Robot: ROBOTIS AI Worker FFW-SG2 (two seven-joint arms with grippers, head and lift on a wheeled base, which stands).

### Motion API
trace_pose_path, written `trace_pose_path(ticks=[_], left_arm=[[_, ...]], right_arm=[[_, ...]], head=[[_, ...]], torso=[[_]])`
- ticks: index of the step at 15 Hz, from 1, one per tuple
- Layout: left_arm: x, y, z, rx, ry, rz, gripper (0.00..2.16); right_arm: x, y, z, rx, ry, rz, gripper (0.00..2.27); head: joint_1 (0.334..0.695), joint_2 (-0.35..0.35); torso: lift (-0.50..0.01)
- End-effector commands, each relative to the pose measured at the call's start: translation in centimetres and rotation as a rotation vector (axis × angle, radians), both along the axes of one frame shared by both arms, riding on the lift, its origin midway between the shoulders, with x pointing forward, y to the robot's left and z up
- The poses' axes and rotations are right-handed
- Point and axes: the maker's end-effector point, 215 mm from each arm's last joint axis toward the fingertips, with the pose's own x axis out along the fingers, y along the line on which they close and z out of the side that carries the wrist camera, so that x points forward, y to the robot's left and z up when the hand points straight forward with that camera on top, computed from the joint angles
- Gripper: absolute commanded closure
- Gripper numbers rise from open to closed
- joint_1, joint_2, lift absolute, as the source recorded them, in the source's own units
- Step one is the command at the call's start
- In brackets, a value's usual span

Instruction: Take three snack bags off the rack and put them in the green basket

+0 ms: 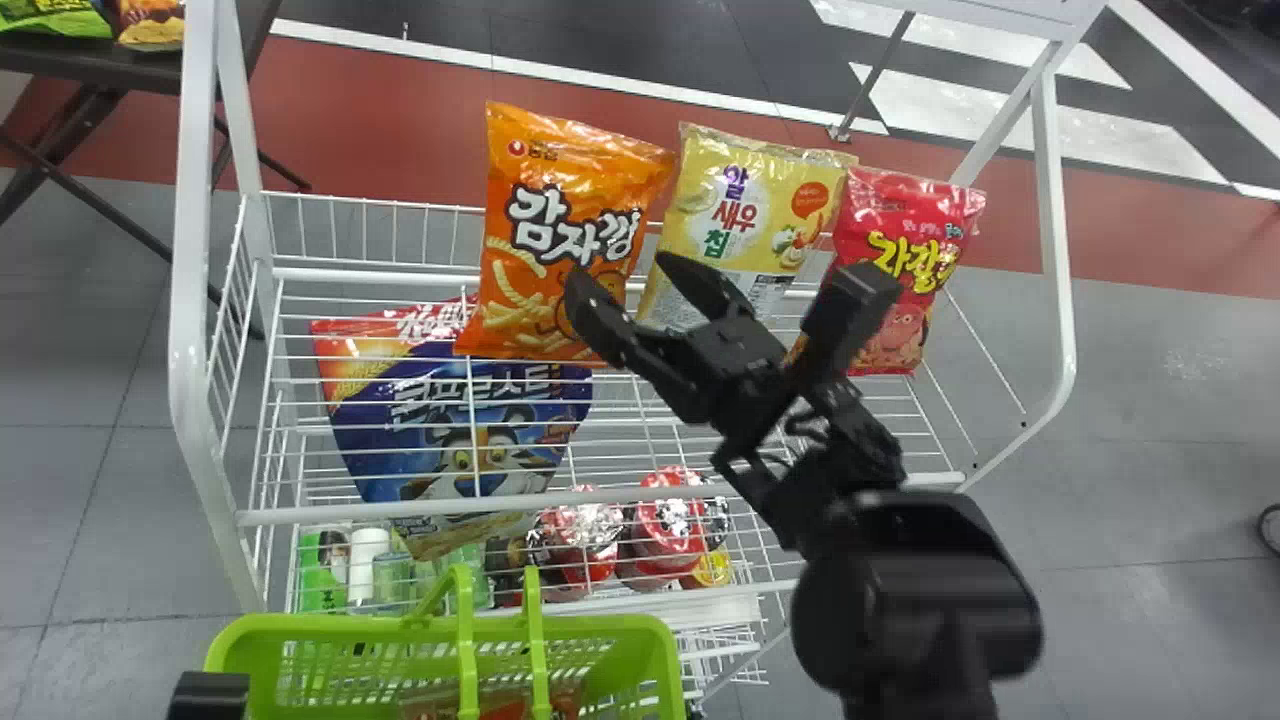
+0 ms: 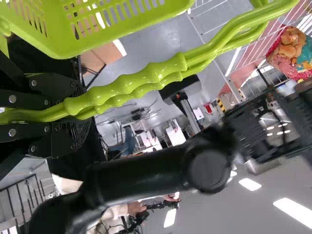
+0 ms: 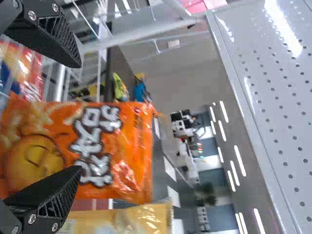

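Note:
The red snack bag [image 1: 902,314] is standing up and has a smooth, plump side [image 1: 917,246]. It will keep its shape and sag only a little when I carry it over.
My right gripper [image 1: 622,280] stands open in front of the orange snack bag's [image 1: 545,230] lower right part. In the right wrist view the open gripper [image 3: 78,117] has the orange bag [image 3: 107,146] beyond and between its fingers; whether they touch is unclear. A yellow bag [image 1: 750,200] and a red bag [image 1: 900,250] stand to the right on the white rack [image 1: 350,275]. In the left wrist view my left gripper [image 2: 56,112] is closed around the handles of the green basket [image 2: 122,41]. Inside the basket [image 1: 655,640] lies an orange-red package [image 1: 500,705].
A large blue cereal bag [image 1: 450,430] leans in the rack, left of and below the orange bag. Red-lidded containers [image 1: 670,520] and bottles are lower down. The rack's white posts [image 1: 190,250] rise at both sides. A dark table [image 1: 100,65] with bags stands at back left.

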Motion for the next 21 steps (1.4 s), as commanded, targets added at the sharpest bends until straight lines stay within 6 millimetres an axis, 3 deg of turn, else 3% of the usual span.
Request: trace_pose_path(ticks=[1,6,7,8,9,10,17,19,21], left_arm=[[0.1,0.1,-0.3,0.003,0.005,0.001,1.16],[1.0,0.1,-0.5,0.004,0.005,-0.011,1.16],[1.0,0.2,-0.6,0.004,0.007,-0.012,1.16],[1.0,0.2,-0.6,0.003,0.008,-0.014,1.16],[0.9,0.3,-0.7,0.005,0.011,-0.015,1.16],[0.9,0.4,-0.8,0.007,0.014,-0.017,1.16],[0.6,0.3,-0.6,0.005,0.016,-0.022,1.16],[0.3,0.3,-0.6,0.003,0.019,-0.022,1.16],[0.2,0.4,-0.3,0.003,0.015,-0.020,1.16]], right_arm=[[2.8,0.5,-0.9,-0.042,0.000,-0.027,0.07],[6.1,1.0,-3.1,-0.112,0.022,-0.054,0.13],[6.5,0.9,-3.3,-0.129,0.031,-0.056,0.46],[6.6,0.9,-3.9,-0.136,0.050,-0.054,0.95],[6.6,1.0,-4.5,-0.137,0.078,-0.049,1.87],[6.5,1.1,-4.6,-0.135,0.084,-0.033,2.13],[6.5,0.6,-3.8,-0.129,0.065,-0.017,2.23],[5.2,0.8,-4.1,-0.120,0.067,-0.007,2.23],[2.5,0.9,-2.5,-0.121,0.039,-0.004,2.23]], head=[[0.695,-0.350],[0.695,-0.330],[0.695,-0.325],[0.695,-0.322],[0.695,-0.320],[0.695,-0.319],[0.695,-0.318],[0.695,-0.321],[0.695,-0.326]], torso=[[-0.022],[-0.022],[-0.022],[-0.022],[-0.022],[-0.022],[-0.022],[-0.022],[-0.022]])
